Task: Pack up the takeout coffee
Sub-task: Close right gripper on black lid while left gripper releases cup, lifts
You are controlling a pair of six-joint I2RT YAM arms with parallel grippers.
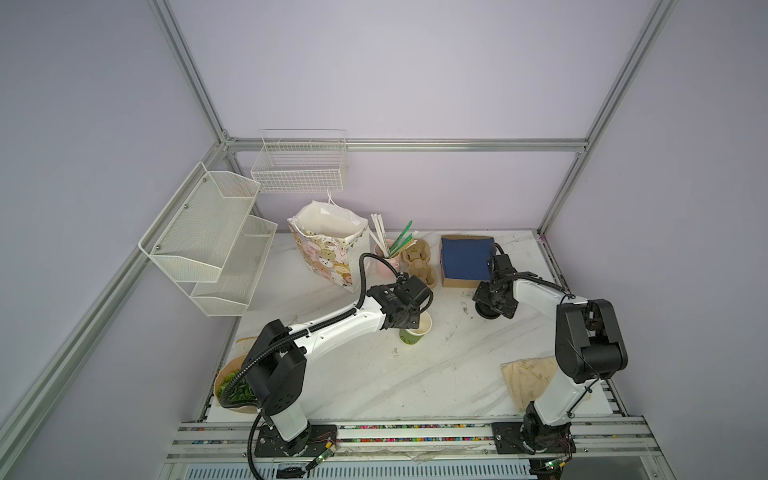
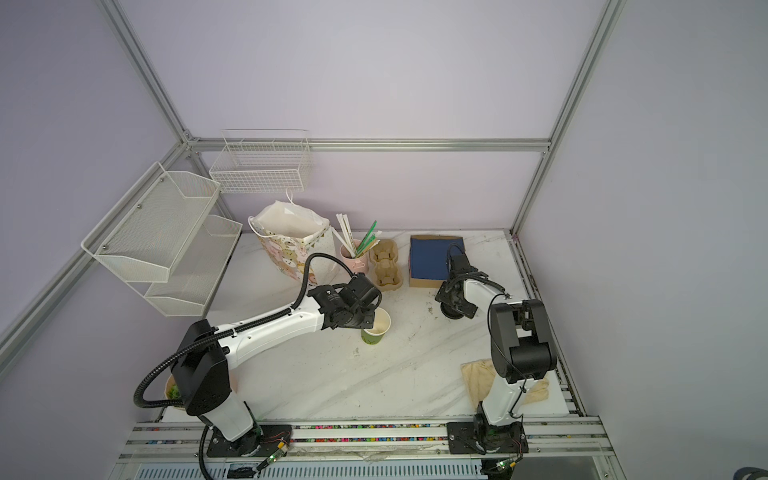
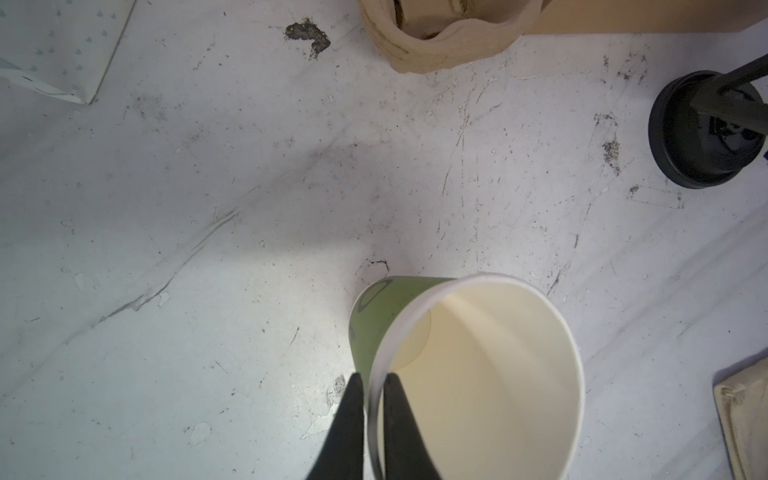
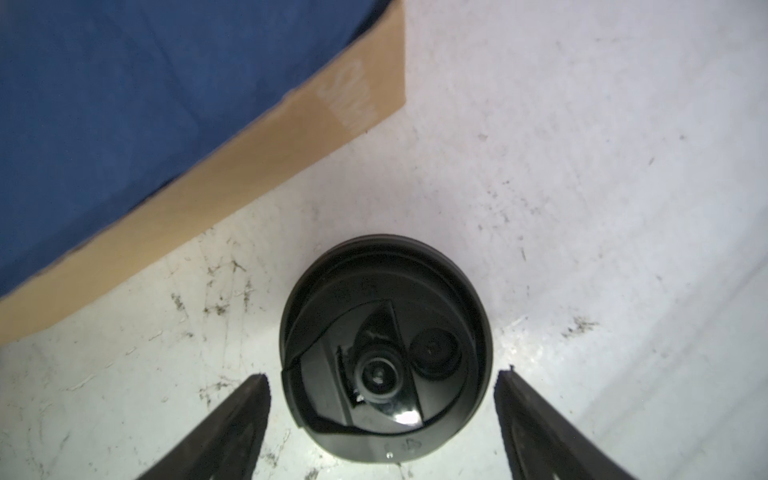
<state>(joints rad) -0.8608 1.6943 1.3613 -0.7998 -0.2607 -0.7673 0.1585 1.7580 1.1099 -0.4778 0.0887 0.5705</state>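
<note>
My left gripper is pinching the cup's rim point(image 3: 389, 345) where the lid has to go, so it should open and move away before my right gripper brings the lid point(image 4: 386, 349).
The takeout coffee point(image 1: 409, 338) point(image 2: 374, 336) is an olive-green paper cup with a white rim, empty inside, standing mid-table. My left gripper point(image 1: 419, 315) point(image 3: 372, 376) is shut on its wall at the rim. One black finger is inside the cup point(image 3: 478, 353) and the other outside. My right gripper point(image 1: 489, 308) point(image 4: 382, 374) is open and hangs low over a black lid point(image 4: 384, 291) lying flat on the table. Its fingers stand on either side of the lid, apart from it. In the left wrist view the lid point(image 3: 702, 133) lies beyond the cup.
A patterned paper bag point(image 1: 328, 245) stands open at the back. Beside it are a pink mug with straws point(image 1: 386, 259), a tan pulp tray point(image 1: 419, 264) and a cardboard box with blue cloth point(image 1: 465, 259). A beige rag point(image 1: 528, 376) lies front right, a bowl of greens point(image 1: 232, 386) front left.
</note>
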